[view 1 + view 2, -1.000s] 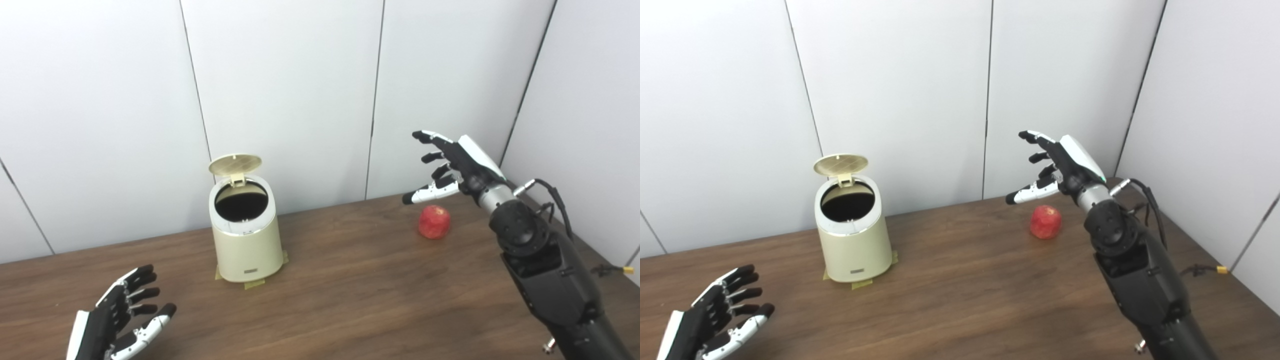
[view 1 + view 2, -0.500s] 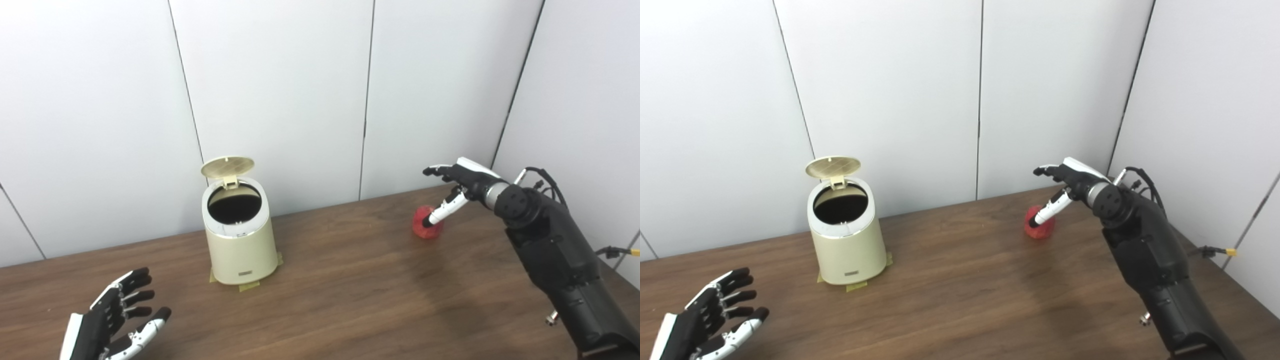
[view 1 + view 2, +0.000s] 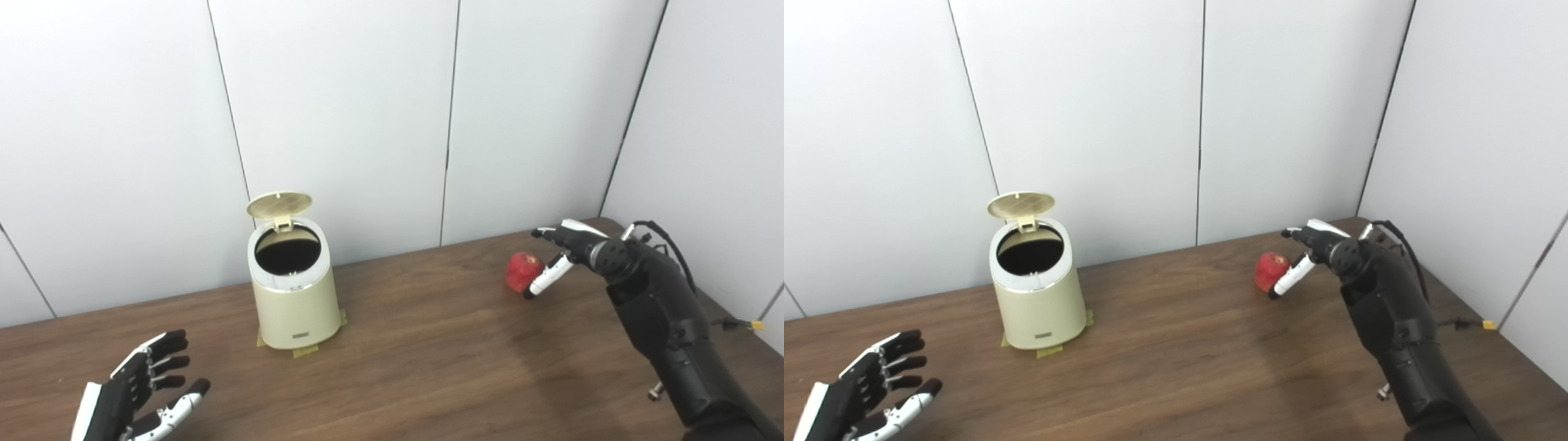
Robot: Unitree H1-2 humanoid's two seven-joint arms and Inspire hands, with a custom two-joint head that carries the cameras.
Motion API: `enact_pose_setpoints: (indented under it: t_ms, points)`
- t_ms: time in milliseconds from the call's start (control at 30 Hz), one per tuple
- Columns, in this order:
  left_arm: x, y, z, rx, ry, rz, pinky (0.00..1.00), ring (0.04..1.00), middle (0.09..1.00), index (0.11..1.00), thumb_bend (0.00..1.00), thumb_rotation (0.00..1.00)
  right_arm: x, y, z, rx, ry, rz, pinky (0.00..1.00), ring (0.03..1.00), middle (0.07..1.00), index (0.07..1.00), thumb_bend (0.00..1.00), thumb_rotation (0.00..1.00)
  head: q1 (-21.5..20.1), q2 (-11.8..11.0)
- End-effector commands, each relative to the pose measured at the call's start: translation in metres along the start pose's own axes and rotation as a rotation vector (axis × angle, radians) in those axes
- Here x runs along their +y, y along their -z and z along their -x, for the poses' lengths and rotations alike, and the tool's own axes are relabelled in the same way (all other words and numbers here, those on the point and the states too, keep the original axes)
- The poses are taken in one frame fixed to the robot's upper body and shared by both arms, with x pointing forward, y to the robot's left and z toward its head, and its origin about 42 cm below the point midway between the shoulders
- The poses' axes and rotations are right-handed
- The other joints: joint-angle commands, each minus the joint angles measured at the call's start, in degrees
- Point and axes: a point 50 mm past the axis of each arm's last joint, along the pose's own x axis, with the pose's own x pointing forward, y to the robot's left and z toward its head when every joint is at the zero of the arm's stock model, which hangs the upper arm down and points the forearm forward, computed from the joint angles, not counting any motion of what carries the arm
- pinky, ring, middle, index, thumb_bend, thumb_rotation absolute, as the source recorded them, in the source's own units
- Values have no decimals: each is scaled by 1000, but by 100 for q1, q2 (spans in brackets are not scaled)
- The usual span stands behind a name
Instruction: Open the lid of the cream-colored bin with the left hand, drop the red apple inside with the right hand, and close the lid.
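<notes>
The red apple [image 3: 523, 271] will fall out of sight when the robot lets it drop, since the bin's dark opening [image 3: 288, 256] looks deep and wider than the apple.
The cream-colored bin [image 3: 295, 303] stands on the brown table [image 3: 429, 367] left of centre, its lid [image 3: 279, 204] tipped up at the back and its dark mouth showing. A red apple [image 3: 522, 271] lies on the table at the right, near the wall. My right hand [image 3: 560, 254] sits just to the right of the apple with fingers spread, the thumb reaching along its front side; it does not hold the fruit. My left hand [image 3: 136, 397] hovers low at the bottom left, fingers apart, holding nothing.
White wall panels [image 3: 343, 110] close off the back and the right side. Tape strips [image 3: 304, 351] stick out under the bin's base. A cable with a yellow connector [image 3: 757, 325] sticks out from the right arm.
My right hand has dropped from above the apple to table height beside it. The left hand and the bin have stayed put; the camera has shifted slightly.
</notes>
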Motion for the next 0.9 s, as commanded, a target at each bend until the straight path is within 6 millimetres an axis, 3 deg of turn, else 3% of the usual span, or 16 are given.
enact_pose_setpoints:
  t_ms: [0, 133, 300, 600, 867]
  points:
    - [6, -19, -9, -77, -10, -17, 673, 752, 795, 787, 565, 0, -31, -20, 4, -37, 96, 3, 944, 998, 1000, 970, 887, 149, -4, 3]
    - [5, -19, -9, -68, -3, -4, 672, 750, 800, 793, 563, 0, -23, -19, 3, -41, 102, 7, 898, 972, 990, 965, 878, 138, 32, 33]
    - [4, -18, -8, -59, -2, -11, 681, 768, 812, 797, 558, 0, -8, -14, -2, -48, 155, -22, 762, 863, 907, 895, 880, 120, 84, 73]
    - [0, -15, -7, -42, 14, -23, 662, 774, 826, 793, 584, 0, 7, -10, -10, -46, 145, -7, 735, 875, 928, 911, 867, 200, 121, 118]
    - [-2, -8, -8, -38, 31, -31, 650, 752, 801, 763, 583, 0, 22, -21, -17, -49, 107, 50, 696, 855, 928, 901, 890, 241, 150, 200]
